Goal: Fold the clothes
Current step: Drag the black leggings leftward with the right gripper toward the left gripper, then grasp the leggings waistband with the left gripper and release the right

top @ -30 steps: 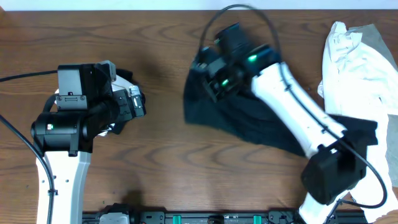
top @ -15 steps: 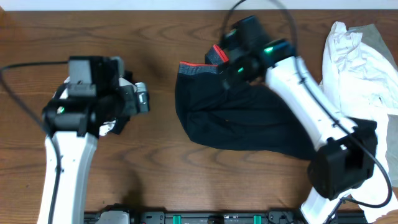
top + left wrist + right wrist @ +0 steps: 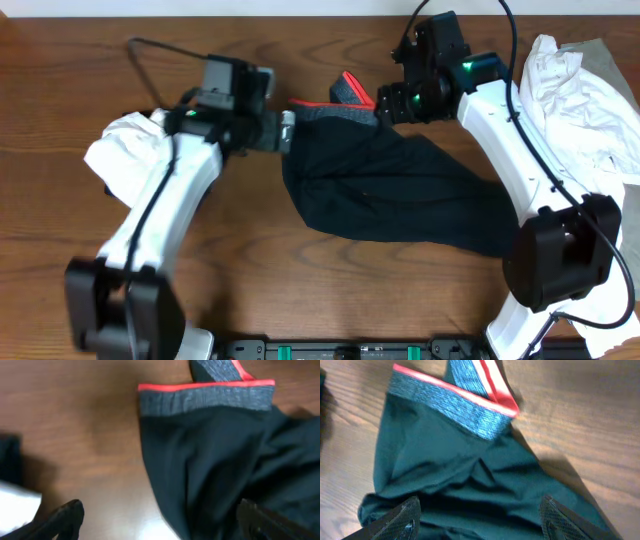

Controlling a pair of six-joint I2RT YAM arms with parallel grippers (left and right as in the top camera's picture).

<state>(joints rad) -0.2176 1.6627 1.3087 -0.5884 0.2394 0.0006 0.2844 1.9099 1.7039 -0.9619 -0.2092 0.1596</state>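
The crumpled pants have their waistband bent back on itself, so the robot's left gripper should grab the waistband's corner and pull it toward the white garment.
Dark shorts with a grey waistband edged in red lie crumpled mid-table, waistband at the far end. They also show in the left wrist view and the right wrist view. My left gripper is open beside the waistband's left corner, its fingers spread over the shorts' left edge. My right gripper is open above the waistband's right end, its fingers spread over the dark fabric without holding it.
A heap of white and grey clothes lies at the right edge, partly under the right arm. A white garment lies at the left under the left arm. Bare wood lies at the front.
The right gripper has let go of the shorts and drawn back to the far right. The shorts now lie spread with the waistband showing. The left arm has swung right to the waistband, uncovering the white garment.
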